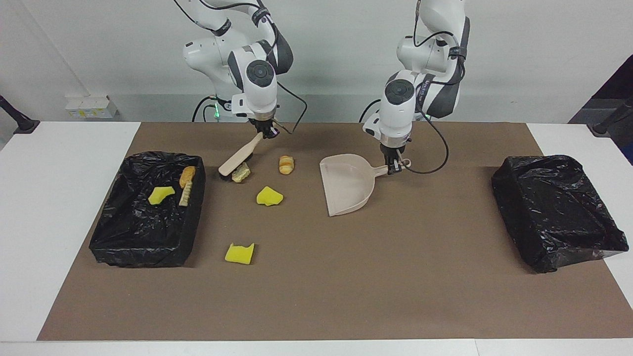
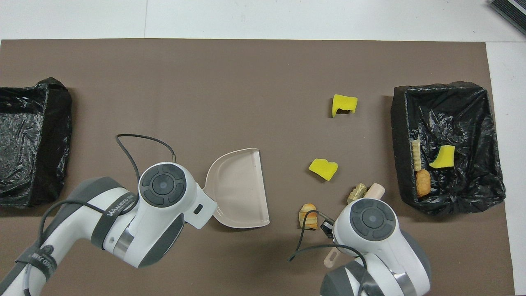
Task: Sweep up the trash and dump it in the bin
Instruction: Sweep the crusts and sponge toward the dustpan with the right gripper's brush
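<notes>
My right gripper should line the beige brush up squarely with the dustpan's opening (image 1: 325,187) and sweep the scrap in, since the brush slants behind the pale scrap (image 1: 241,172).
My right gripper (image 1: 267,131) is shut on the handle of the beige brush (image 1: 241,157), whose black bristles rest on the mat beside a pale scrap (image 1: 241,172). My left gripper (image 1: 394,167) is shut on the handle of the beige dustpan (image 1: 348,185), which lies flat, mouth toward the right arm's end. A bread chunk (image 1: 286,164) and two yellow sponge pieces (image 1: 269,196) (image 1: 240,253) lie on the mat between brush and dustpan. The black-lined bin (image 1: 195,207) at the right arm's end holds a yellow sponge piece (image 1: 161,195), a bread chunk (image 1: 187,176) and a beige strip (image 1: 185,194).
A second black-lined bin (image 1: 554,207) stands at the left arm's end of the brown mat (image 1: 371,277). In the overhead view the arms' wrists cover both grippers; the dustpan (image 2: 240,189) and the brush head (image 2: 374,191) show there.
</notes>
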Robot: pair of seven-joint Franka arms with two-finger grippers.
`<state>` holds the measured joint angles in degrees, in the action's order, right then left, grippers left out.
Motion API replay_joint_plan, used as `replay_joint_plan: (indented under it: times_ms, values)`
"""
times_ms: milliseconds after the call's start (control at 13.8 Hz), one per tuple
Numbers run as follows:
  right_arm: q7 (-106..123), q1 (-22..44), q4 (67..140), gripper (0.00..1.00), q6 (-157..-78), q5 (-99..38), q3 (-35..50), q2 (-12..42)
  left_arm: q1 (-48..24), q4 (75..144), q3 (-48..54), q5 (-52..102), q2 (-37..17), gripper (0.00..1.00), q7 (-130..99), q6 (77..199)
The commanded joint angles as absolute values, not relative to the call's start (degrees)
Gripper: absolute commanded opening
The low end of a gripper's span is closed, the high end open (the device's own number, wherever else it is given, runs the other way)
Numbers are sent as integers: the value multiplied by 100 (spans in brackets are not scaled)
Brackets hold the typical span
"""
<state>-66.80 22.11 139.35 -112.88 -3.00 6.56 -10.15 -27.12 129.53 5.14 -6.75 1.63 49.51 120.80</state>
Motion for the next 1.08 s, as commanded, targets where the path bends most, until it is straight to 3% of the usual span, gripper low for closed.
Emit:
replay_joint_plan:
  times_ms: [0, 434, 650, 940, 1012]
  values:
    - [-6486, 2179, 12871, 0, -11268, -395, 721, -161, -2935, 13315, 431, -835, 466, 0, 4676, 12173]
    - [-5883, 2654, 12411, 0, -11093, -404, 747, -9, -2857, 13307, 439, -835, 431, 0, 4650, 12295]
    - [-5049, 2479, 12261, 0, -10653, -404, 660, -193, -2646, 13097, 422, -835, 238, 0, 4676, 12401]
    - [-3800, 2321, 12174, 0, -10880, -194, 615, -62, -2435, 12482, 422, -896, -148, 0, 4684, 12270]
    - [-3518, 2129, 12068, 0, -10881, -176, 615, 25, -2443, 11941, 431, -1071, -593, 0, 4685, 11956]
